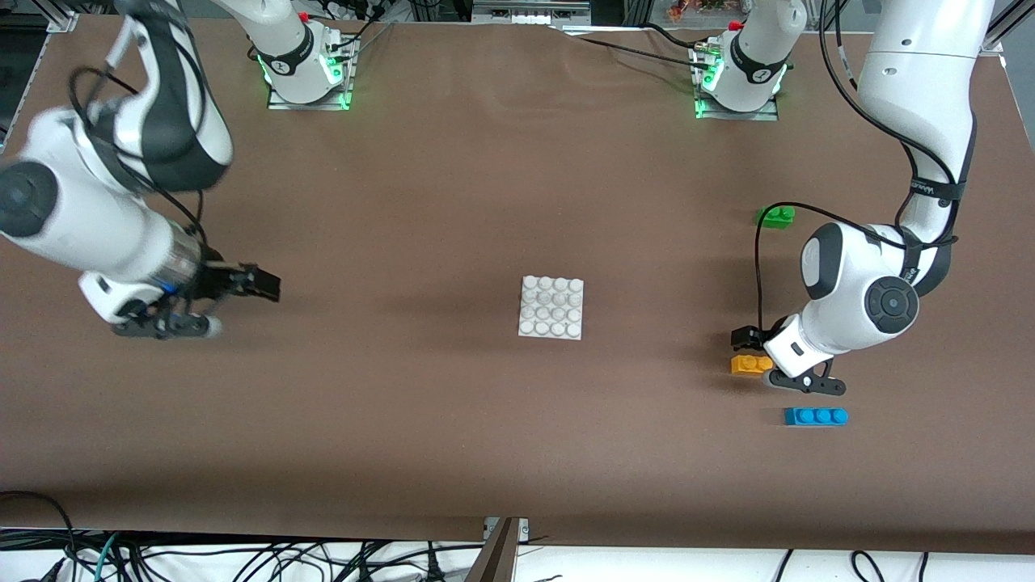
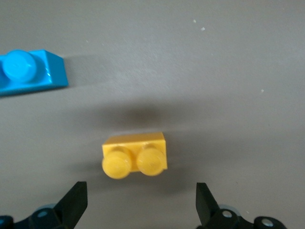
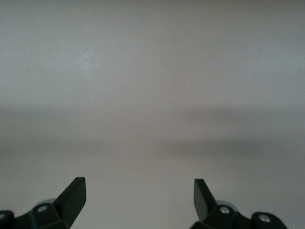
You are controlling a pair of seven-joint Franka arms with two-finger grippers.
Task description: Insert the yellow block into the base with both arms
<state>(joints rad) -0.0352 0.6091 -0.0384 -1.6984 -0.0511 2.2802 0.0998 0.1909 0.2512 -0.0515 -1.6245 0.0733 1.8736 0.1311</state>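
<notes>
The white base [image 1: 551, 307] is lying broad and flat, so it should stay where it is by itself when I push the yellow block onto the base's studs [image 1: 552, 299].
The yellow block [image 1: 750, 364] lies on the table toward the left arm's end; in the left wrist view [image 2: 135, 152] it shows its two studs. My left gripper [image 1: 748, 343] hovers just above it, open and empty, with its fingertips apart and clear of the block; it also shows in the left wrist view [image 2: 141, 200]. The white base [image 1: 551, 307] lies flat at the table's middle with nothing on it. My right gripper [image 1: 263, 284] is open and empty above bare table toward the right arm's end; it also shows in the right wrist view [image 3: 139, 191].
A blue three-stud brick [image 1: 815, 416] lies close to the yellow block, nearer to the front camera; it also shows in the left wrist view [image 2: 28, 71]. A green brick [image 1: 776, 216] lies farther from the camera, near the left arm.
</notes>
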